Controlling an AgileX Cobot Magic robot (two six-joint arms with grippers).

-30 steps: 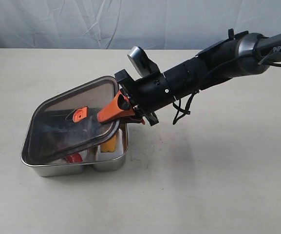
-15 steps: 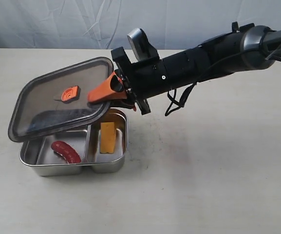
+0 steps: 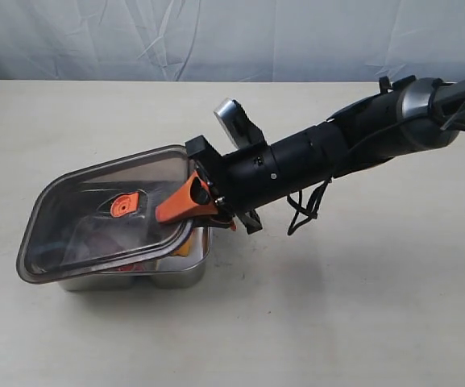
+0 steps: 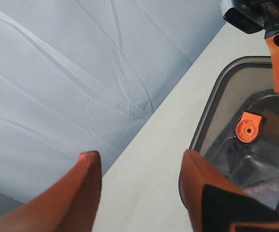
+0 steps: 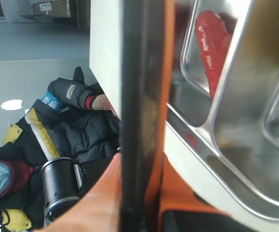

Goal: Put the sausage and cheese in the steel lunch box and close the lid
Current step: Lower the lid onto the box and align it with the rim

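The lunch box's cheese end (image 3: 201, 255) is left open by the tilted lid, so next my right gripper pulls the lid over that end, brings it down and pushes on the lid's corner (image 3: 180, 243).
My right gripper (image 3: 185, 201) is shut on the near-right edge of the dark translucent lid (image 3: 95, 218), holding it tilted over the steel lunch box (image 3: 176, 272). The lid's orange valve tab (image 3: 124, 204) faces up. A sliver of the yellow cheese (image 3: 186, 247) shows under the lid's edge. In the right wrist view the lid (image 5: 141, 96) is edge-on between the orange fingers, with the red sausage (image 5: 212, 43) lying in a compartment of the lunch box (image 5: 245, 121). The left gripper (image 4: 141, 193) stands open beside the lid (image 4: 226, 106), holding nothing; the exterior view does not show it.
The beige table (image 3: 361, 306) stretches to the right and front of the box. A pale cloth backdrop (image 3: 216, 40) hangs behind it. Past the table edge sits a person in a dark jacket (image 5: 76, 121).
Half a second ago the lid was lifted up and to the left, showing sausage and cheese in the box. It has come down over the box again, still tilted.
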